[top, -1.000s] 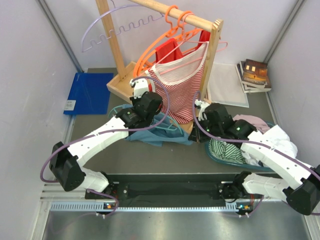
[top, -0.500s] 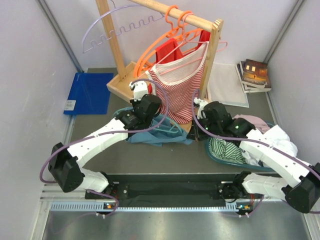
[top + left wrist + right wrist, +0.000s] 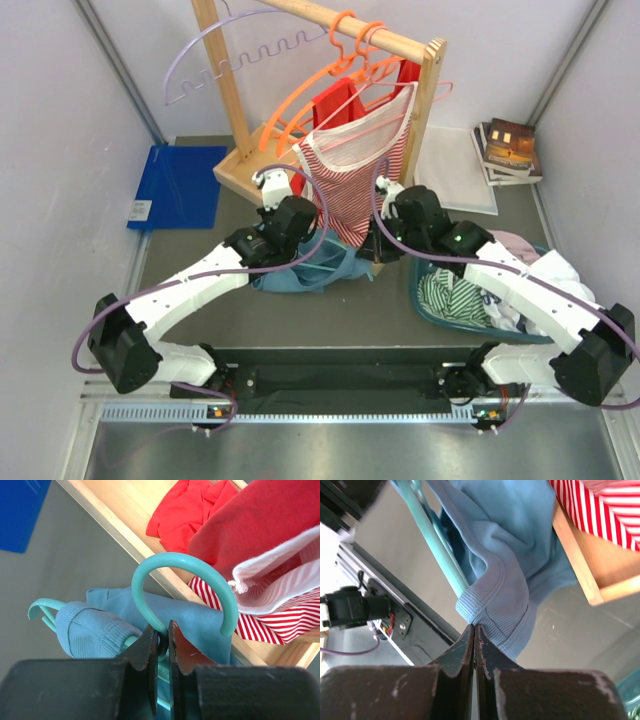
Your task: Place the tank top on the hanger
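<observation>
My right gripper is pinching only the tank top's ribbed strap (image 3: 483,599), next to the hanger's arm (image 3: 458,582). It should open and grab the strap and the arm together before it lifts.
The teal-blue tank top (image 3: 312,270) lies bunched on the table below the rack, draped over the teal-green hanger (image 3: 176,575). My left gripper (image 3: 276,240) is shut on the hanger's neck just below its hook (image 3: 161,636). One ribbed strap (image 3: 85,630) sits over the hanger's left arm. My right gripper (image 3: 374,247) is shut on the other shoulder strap of the tank top (image 3: 495,610), beside the hanger's arm (image 3: 436,545), and holds it up.
A wooden rack (image 3: 240,165) stands behind with orange hangers (image 3: 330,80), a lilac hanger (image 3: 215,55), a striped top (image 3: 355,170) and a red top (image 3: 340,100). A basket of clothes (image 3: 480,300) is at right, a blue folder (image 3: 175,185) at left, books (image 3: 508,148) at back right.
My right gripper has moved left and toward the rack with the tank top's strap, gathering the cloth inward. My left gripper shifted slightly with the hanger.
</observation>
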You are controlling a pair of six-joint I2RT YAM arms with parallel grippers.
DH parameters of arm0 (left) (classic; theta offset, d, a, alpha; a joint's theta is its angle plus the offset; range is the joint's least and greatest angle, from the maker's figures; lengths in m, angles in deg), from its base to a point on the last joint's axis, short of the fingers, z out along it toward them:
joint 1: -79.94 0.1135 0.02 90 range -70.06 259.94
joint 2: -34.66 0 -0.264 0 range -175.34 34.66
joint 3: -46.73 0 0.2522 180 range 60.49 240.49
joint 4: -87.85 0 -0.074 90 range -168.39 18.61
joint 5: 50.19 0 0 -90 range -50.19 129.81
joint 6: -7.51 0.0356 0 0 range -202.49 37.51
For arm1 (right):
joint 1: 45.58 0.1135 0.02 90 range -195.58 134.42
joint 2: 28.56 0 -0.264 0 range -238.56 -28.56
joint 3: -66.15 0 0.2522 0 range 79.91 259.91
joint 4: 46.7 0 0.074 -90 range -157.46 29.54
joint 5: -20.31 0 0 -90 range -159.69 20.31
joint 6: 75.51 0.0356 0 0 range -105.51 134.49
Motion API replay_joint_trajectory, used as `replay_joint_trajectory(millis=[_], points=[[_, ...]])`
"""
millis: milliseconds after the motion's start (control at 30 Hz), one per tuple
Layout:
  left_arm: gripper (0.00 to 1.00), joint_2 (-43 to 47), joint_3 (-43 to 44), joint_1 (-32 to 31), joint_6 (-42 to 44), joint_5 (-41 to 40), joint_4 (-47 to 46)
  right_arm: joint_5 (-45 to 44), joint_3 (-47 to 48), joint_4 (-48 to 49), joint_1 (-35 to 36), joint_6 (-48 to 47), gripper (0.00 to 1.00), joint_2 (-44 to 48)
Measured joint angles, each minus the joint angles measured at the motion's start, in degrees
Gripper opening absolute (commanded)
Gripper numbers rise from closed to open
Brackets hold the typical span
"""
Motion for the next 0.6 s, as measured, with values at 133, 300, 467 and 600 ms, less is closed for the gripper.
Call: replay_joint_trajectory(millis=[133,300,467,600], points=[[0.0,0.0,0.0,-0.2,-0.2,0.6,0.2,0.3,1.9,0.5,0.0,-0.1,0.0,-1.4],[0.0,0.0,0.0,-0.7,-0.6,0.9,0.2,1.0,4.3,1.1,0.0,0.0,0.0,-3.2],[0.0,-0.5,0.0,-1.0,-1.3,1.1,0.2,1.5,7.1,1.6,0.2,0.0,0.0,-6.2],[0.0,-0.7,0.0,-1.5,-1.4,1.3,0.2,1.7,8.5,1.9,0.3,-0.7,0.24,-7.7]])
